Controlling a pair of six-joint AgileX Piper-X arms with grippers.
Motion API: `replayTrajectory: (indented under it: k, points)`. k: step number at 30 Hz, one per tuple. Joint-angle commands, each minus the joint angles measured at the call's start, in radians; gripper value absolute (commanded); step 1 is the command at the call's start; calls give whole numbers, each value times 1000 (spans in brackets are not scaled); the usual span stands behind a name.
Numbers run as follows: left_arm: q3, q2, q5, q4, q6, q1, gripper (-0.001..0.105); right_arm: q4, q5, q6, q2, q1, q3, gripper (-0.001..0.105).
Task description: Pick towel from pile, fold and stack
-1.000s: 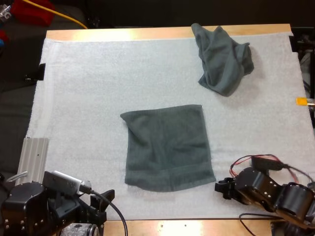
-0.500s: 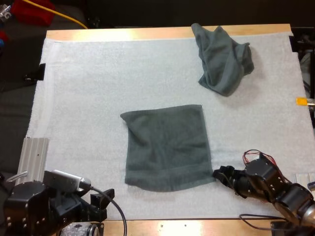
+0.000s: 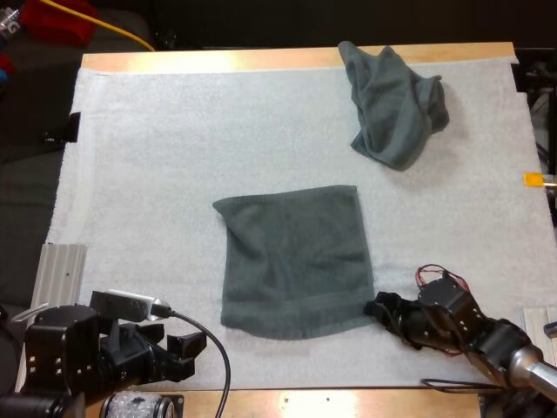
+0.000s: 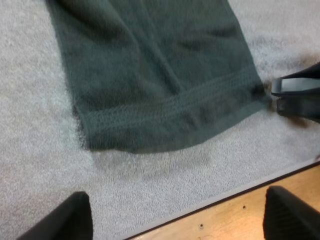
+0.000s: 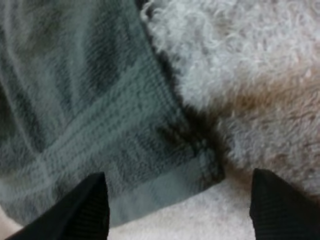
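Observation:
The towel's near hem (image 3: pixel 291 331) curves loosely between its corners, so I expect the towel to droop along that hem when the robot lifts both corners to fold it.
A dark grey-green towel (image 3: pixel 296 261) lies spread flat in the middle of the white mat (image 3: pixel 174 148). A second towel (image 3: pixel 396 104) sits crumpled at the far right. My right gripper (image 3: pixel 376 307) is low on the mat at the flat towel's near right corner (image 5: pixel 200 167), open, its fingertips (image 5: pixel 90 205) straddling that corner. My left gripper (image 3: pixel 187 344) hovers at the mat's near edge, left of the towel's near left corner (image 4: pixel 87 142), open with nothing between its fingers (image 4: pixel 70 217). In the left wrist view the right gripper (image 4: pixel 297 97) rests beside the towel's hem.
A ribbed metal block (image 3: pixel 59 279) lies at the mat's left edge. The wooden table edge (image 4: pixel 240 220) runs just below the towel's near hem. Bare mat surrounds the flat towel on the left and far side.
My right gripper has slid left along the near mat until it reached the flat towel's near right corner. My left arm shifted slightly right. Both towels stayed put.

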Motion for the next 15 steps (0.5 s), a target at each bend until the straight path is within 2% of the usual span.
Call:
replayTrajectory:
  k: [1, 8, 15]
  points:
    - [0, 6, -4, 13, -10, -7, 69, -19, -7, 12, 24, -5, 3, 59]
    - [0, 9, -4, 13, -10, -7, 69, -163, -36, 71, 136, -5, 3, 59]
    - [0, 9, -4, 12, -10, -7, 69, -172, -44, 94, 166, -5, 3, 59]
